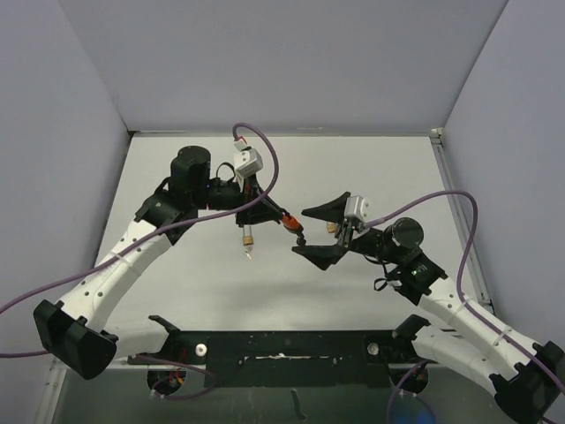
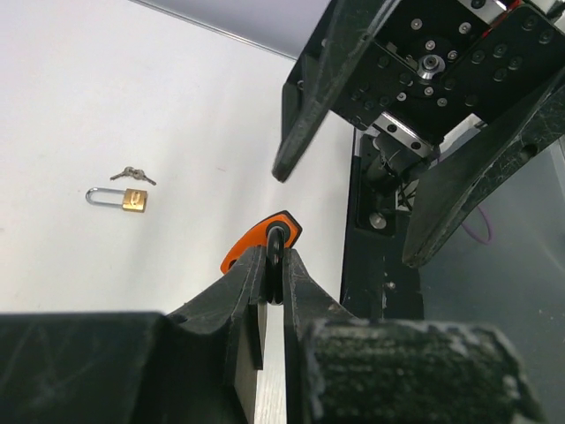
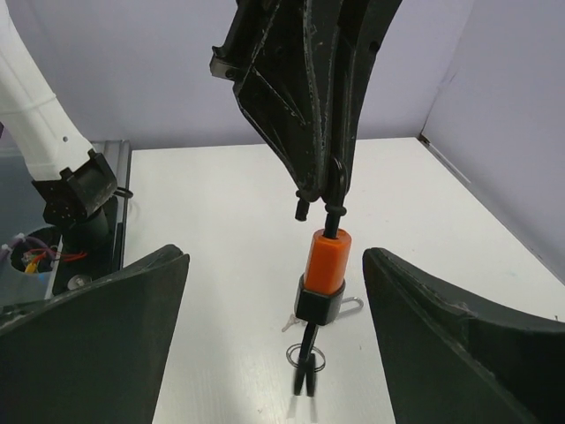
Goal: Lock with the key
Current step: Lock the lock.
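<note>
My right gripper's fingers are open, and the padlock's orange body (image 1: 291, 223) hangs short of them. My left gripper should move the padlock into their gap (image 1: 321, 233) before they close on it.
My left gripper (image 1: 281, 216) is shut on the black shackle of an orange padlock (image 1: 290, 223) and holds it above the table. In the left wrist view the jaws (image 2: 275, 258) pinch the shackle, with the orange body (image 2: 258, 240) beyond them. In the right wrist view the padlock (image 3: 328, 261) hangs upright from the left fingers (image 3: 309, 106). A dark key (image 3: 306, 375) with a ring dangles, blurred, from its black base. My right gripper (image 1: 300, 231) is open, its fingers (image 3: 115, 327) standing either side of the padlock without touching it.
A small brass padlock (image 2: 132, 200) with a silver shackle lies on the white table (image 1: 203, 291), with small keys (image 2: 132, 173) beside it; it also shows in the top view (image 1: 249, 238). A black base bar (image 1: 291, 349) runs along the near edge. Grey walls enclose the table.
</note>
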